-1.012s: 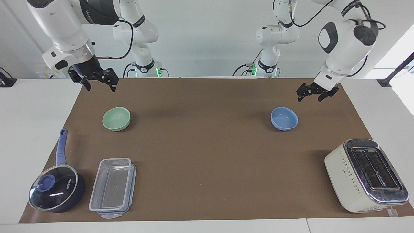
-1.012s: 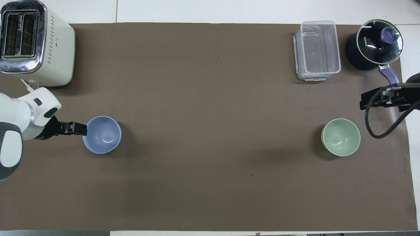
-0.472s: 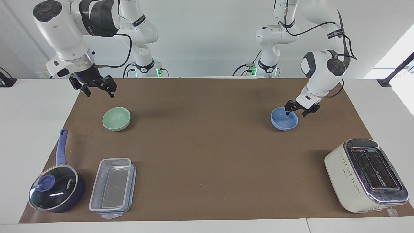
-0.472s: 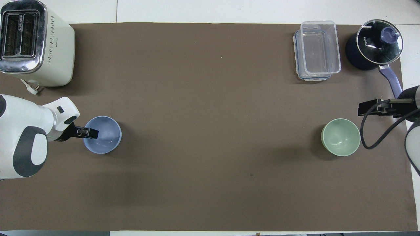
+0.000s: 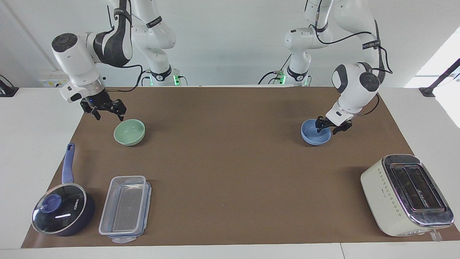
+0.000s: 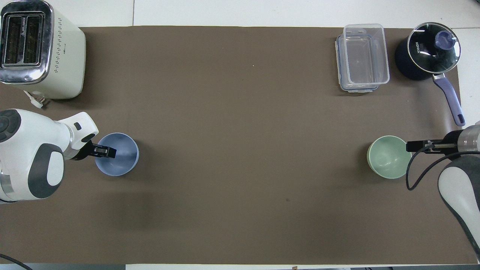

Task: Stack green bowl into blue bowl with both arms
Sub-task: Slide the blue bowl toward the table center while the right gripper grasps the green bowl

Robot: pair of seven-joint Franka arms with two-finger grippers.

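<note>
I expect the green bowl (image 6: 389, 157) to cover the blue bowl's rim (image 6: 137, 155) from above when I stack it, since the two bowls' rims look equally wide.
The green bowl (image 5: 129, 132) stands on the brown mat toward the right arm's end, also in the overhead view (image 6: 389, 156). The blue bowl (image 5: 316, 132) stands toward the left arm's end, also in the overhead view (image 6: 117, 154). My left gripper (image 5: 327, 129) is open and low at the blue bowl's rim, one finger inside the bowl and one outside; it also shows in the overhead view (image 6: 108, 151). My right gripper (image 5: 109, 117) is open and empty, still high above the green bowl's rim; it also shows in the overhead view (image 6: 410, 143).
A cream toaster (image 5: 406, 194) stands farther from the robots than the blue bowl. A clear plastic container (image 5: 124, 208) and a dark blue saucepan with glass lid (image 5: 63, 212) stand farther from the robots than the green bowl. The brown mat (image 5: 230, 172) covers the table.
Both grippers came down. The left one dropped from beside the blue bowl onto its rim. The right one lowered and moved toward the green bowl.
</note>
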